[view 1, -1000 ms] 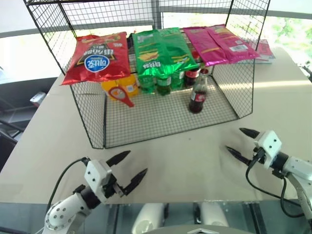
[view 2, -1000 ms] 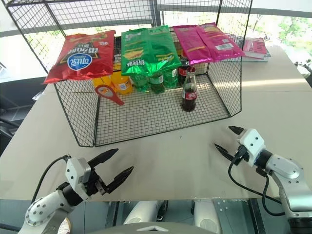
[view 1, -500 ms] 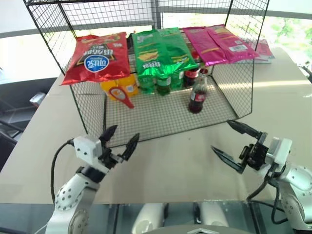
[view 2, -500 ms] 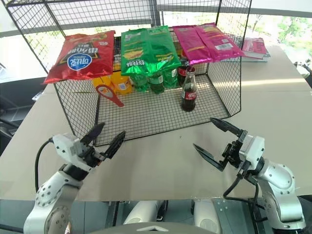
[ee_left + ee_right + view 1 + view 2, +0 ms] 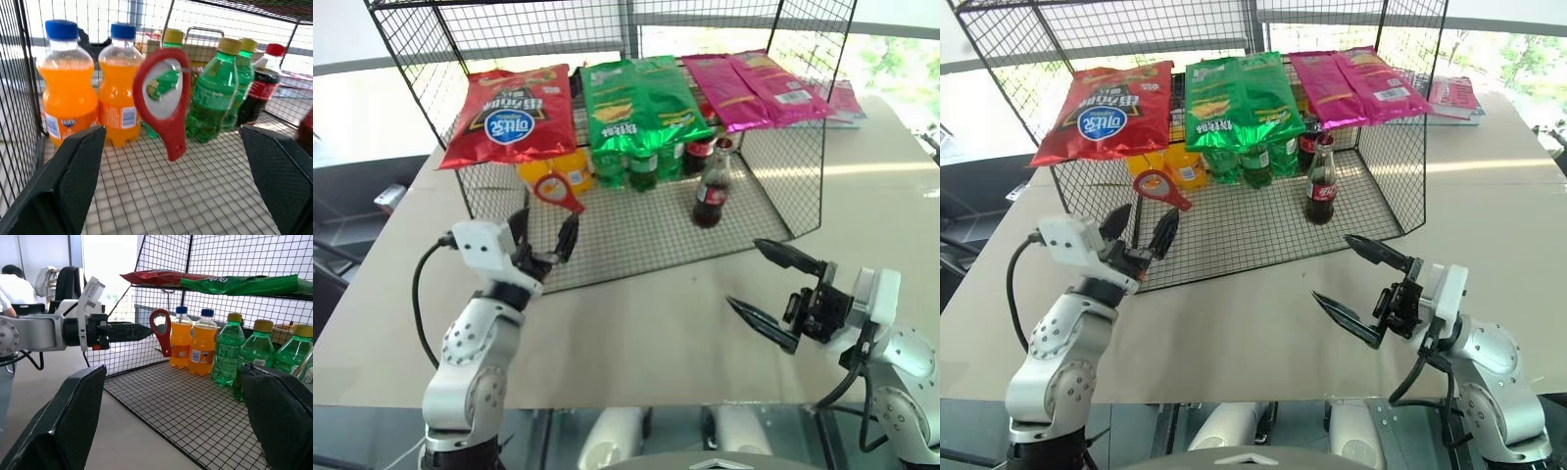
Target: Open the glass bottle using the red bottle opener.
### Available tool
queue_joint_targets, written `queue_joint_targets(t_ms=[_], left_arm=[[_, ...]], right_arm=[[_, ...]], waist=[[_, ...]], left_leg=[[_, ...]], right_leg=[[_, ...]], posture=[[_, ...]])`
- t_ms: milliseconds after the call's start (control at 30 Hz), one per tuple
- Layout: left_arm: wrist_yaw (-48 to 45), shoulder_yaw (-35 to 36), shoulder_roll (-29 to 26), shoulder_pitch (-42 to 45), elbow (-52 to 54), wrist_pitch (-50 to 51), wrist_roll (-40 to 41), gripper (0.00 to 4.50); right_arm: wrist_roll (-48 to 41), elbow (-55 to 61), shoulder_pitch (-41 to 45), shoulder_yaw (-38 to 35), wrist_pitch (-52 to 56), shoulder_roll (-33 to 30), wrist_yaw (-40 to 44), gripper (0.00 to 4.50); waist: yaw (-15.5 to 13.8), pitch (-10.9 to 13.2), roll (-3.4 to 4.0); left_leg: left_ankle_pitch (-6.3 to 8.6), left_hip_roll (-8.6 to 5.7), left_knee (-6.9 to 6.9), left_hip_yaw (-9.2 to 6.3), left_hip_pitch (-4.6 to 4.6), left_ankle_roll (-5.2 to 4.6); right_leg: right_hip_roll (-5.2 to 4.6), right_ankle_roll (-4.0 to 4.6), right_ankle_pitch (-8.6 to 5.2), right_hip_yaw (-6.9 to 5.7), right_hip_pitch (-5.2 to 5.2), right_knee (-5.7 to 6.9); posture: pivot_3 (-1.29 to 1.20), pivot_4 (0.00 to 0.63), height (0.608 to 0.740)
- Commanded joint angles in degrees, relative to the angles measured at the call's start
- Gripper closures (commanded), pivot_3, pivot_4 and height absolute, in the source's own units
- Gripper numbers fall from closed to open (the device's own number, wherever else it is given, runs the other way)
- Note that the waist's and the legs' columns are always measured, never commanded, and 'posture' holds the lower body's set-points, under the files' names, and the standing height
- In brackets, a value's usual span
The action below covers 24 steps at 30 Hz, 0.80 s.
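The red bottle opener is hanging from its ring with its handle dangling clear, so I expect it to come off the rack when I pull.
The glass bottle stands upright on the wire rack's lower shelf, toward its right side, with dark liquid and a red label. The red bottle opener hangs ring-up at the rack's front left, in front of the orange bottles; it is centred in the left wrist view. My left gripper is open at the rack's front edge, pointing at the opener and just short of it, holding nothing. My right gripper hovers open and empty over the table, in front of the rack's right end.
Two orange drink bottles, several green bottles and a red-capped cola bottle line the back of the shelf. Red, green and pink snack bags lie on the upper shelf. A person sits far behind.
My left gripper rose from the table's near edge and moved forward to the rack front by the opener. My right gripper lifted and swung left, then kept moving slightly left. Both stayed open.
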<state>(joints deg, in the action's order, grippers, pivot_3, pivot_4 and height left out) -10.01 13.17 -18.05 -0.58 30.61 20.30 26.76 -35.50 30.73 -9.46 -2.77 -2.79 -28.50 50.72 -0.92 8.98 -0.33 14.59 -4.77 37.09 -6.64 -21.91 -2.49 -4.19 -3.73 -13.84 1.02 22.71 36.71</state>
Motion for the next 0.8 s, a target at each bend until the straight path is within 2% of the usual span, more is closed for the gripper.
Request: queue_joint_targets(t_ms=[33,67,267,333,600,733,800], left_arm=[[-0.16,-0.32,-0.9,4.15,-0.85,-0.24,-1.62,0.53],[-0.72,-0.43,-0.98,4.73,-1.12,-0.11,-1.39,0.79],[-4.36,1.17,-2.29,7.03,-5.47,-2.22,-1.87,3.7],[-5.2,1.44,-2.72,7.42,-6.35,-2.55,-1.94,4.46],[-10.38,2.9,-5.14,5.5,-3.72,-1.09,2.26,4.46],[-15.51,4.65,-7.54,5.0,-3.61,-0.79,6.91,4.46],[-18.78,5.11,-9.0,4.87,-3.35,0.01,10.02,4.46]], right_arm=[[0.79,1.97,0.5,-0.71,-0.7,0.31,-0.96,0.0],[0.99,1.97,0.44,-0.75,-0.7,0.34,-1.1,0.0],[1.31,2.01,0.18,-1.26,-0.28,0.12,-1.85,0.0],[1.35,2.18,-0.13,-1.4,-0.23,0.03,-2.01,0.0],[1.7,3.43,-1.55,-1.26,1.73,-0.78,-3.72,0.0],[7.32,3.19,-1.67,-1.58,2.56,-0.65,-8.51,0.0],[12.7,4.41,-1.21,0.3,6.05,-3.44,-10.19,0.0]], waist=[[-0.06,0.0,-0.01],[-0.07,0.0,-0.01],[0.09,0.0,-0.01],[0.06,0.0,-0.01],[0.08,0.0,-0.01],[0.07,0.0,-0.01],[0.06,0.0,0.01]], left_leg=[[-0.01,0.0,0.0,0.0,0.01,0.01],[-0.01,0.0,0.01,-0.03,-0.02,0.01],[-0.08,0.0,0.0,0.05,-0.01,0.14],[-0.11,0.01,0.0,0.04,-0.01,0.2],[-0.05,0.02,0.0,0.04,-0.02,0.1],[-0.02,0.02,-0.01,0.03,-0.02,0.06],[-0.03,0.02,0.0,0.03,-0.02,0.08]], right_leg=[[0.01,0.0,0.0,0.0,0.0,0.01],[0.03,0.0,0.0,-0.02,0.0,0.03],[0.03,0.01,0.0,0.06,0.01,0.04],[0.03,0.01,0.0,0.06,0.02,0.04],[-0.04,0.01,0.0,0.08,0.02,0.04],[-0.18,0.01,0.0,0.07,0.04,0.04],[-0.18,0.01,0.0,0.06,0.08,0.04]], posture=[[0.0,0.15,0.74],[0.0,0.15,0.74],[0.0,0.15,0.74],[0.0,0.15,0.74],[0.0,0.15,0.74],[0.0,0.15,0.74],[0.0,0.15,0.74]])
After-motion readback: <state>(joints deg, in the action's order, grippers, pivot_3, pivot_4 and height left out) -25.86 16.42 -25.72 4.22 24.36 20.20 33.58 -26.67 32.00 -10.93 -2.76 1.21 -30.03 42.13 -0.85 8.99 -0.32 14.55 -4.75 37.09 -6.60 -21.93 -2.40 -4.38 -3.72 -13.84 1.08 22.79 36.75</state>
